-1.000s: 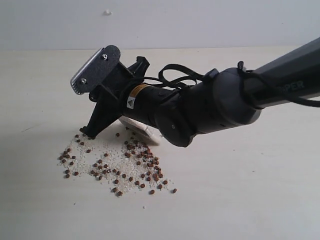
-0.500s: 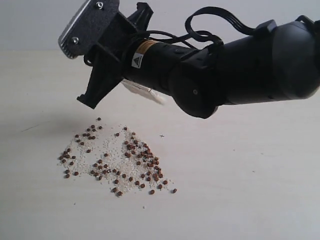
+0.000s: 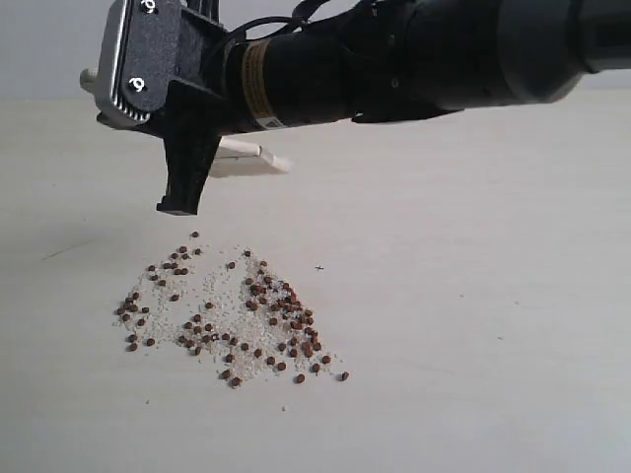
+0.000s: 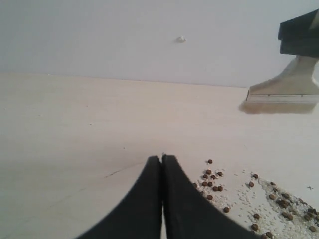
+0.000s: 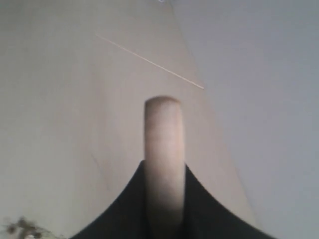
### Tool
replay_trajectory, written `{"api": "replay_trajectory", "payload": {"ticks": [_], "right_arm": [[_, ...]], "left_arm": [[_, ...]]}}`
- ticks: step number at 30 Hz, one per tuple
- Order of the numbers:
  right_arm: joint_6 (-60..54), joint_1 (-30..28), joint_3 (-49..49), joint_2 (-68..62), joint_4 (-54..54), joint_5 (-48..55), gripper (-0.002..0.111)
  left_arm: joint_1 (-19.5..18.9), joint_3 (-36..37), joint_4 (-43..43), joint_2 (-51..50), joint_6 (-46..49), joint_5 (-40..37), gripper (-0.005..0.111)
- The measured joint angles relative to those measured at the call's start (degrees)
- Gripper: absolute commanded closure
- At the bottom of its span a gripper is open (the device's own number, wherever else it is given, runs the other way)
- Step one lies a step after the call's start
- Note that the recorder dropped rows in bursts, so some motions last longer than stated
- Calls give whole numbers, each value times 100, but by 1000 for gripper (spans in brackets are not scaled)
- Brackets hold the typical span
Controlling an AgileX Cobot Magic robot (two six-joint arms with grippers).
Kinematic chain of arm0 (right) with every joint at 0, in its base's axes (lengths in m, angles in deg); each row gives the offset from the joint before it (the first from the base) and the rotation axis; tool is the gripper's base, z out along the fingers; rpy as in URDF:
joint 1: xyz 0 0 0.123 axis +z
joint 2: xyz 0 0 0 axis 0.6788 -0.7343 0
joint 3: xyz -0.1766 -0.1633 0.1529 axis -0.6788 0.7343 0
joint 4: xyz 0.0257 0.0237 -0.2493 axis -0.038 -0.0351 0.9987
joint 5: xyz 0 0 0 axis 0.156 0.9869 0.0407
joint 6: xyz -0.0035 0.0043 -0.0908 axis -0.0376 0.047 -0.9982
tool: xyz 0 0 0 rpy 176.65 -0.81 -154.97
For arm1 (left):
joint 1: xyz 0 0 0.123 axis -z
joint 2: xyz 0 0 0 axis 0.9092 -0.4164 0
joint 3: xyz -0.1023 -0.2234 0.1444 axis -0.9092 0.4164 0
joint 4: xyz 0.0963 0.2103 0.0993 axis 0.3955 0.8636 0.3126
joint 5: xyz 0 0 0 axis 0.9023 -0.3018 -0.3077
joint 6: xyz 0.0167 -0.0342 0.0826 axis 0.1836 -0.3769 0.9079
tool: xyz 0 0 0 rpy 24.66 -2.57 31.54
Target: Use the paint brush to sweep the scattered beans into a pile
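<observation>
The paint brush is hanging beyond the stray beans at the patch's far edge (image 3: 184,251), so my right gripper should bring the brush's bristles down and sweep those beans toward the middle (image 3: 223,304).
The beans (image 3: 227,315) lie as a loose, spread patch of reddish-brown dots and pale grains on the pale table (image 3: 473,325). They also show in the left wrist view as beans (image 4: 214,177) beyond the fingers, and as a blur of beans (image 5: 22,227) in the right wrist view. My right gripper (image 5: 163,167) is shut on the paint brush's wooden handle (image 5: 163,129). It holds the paint brush (image 3: 242,158) in the air above the patch's far left part, the whitish bristles (image 4: 284,92) clear of the table. My left gripper (image 4: 162,160) is shut and empty, away from the beans and out of the exterior view.
The right arm (image 3: 414,59) reaches across the top of the exterior view from the right. A grey wall (image 4: 124,35) rises behind the table's far edge. A faint scratch line (image 4: 122,170) marks the tabletop near the left gripper.
The right gripper has lifted the brush off the table beside the beans, rising and swinging up and to the left. The bean patch looks much the same as half a second ago.
</observation>
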State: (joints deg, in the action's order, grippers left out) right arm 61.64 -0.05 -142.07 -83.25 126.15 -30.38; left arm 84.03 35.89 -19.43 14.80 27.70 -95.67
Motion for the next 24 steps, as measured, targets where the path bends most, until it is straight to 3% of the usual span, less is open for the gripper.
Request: {"api": "replay_trajectory", "payload": {"ticks": [3, 7, 16, 24], "right_arm": [[1818, -221, -420, -190, 1768, -1255, 108], [2650, -410, -829, -375, 2499, -3033, 108], [456, -420, -1027, -1170, 2263, -3203, 108], [493, -462, -2606, -2288, 2556, -3203, 108]], "left_arm": [[0, 0, 0, 0, 0, 0, 107], [0, 0, 0, 0, 0, 0, 107], [0, 0, 0, 0, 0, 0, 107], [0, 0, 0, 0, 0, 0, 107]]}}
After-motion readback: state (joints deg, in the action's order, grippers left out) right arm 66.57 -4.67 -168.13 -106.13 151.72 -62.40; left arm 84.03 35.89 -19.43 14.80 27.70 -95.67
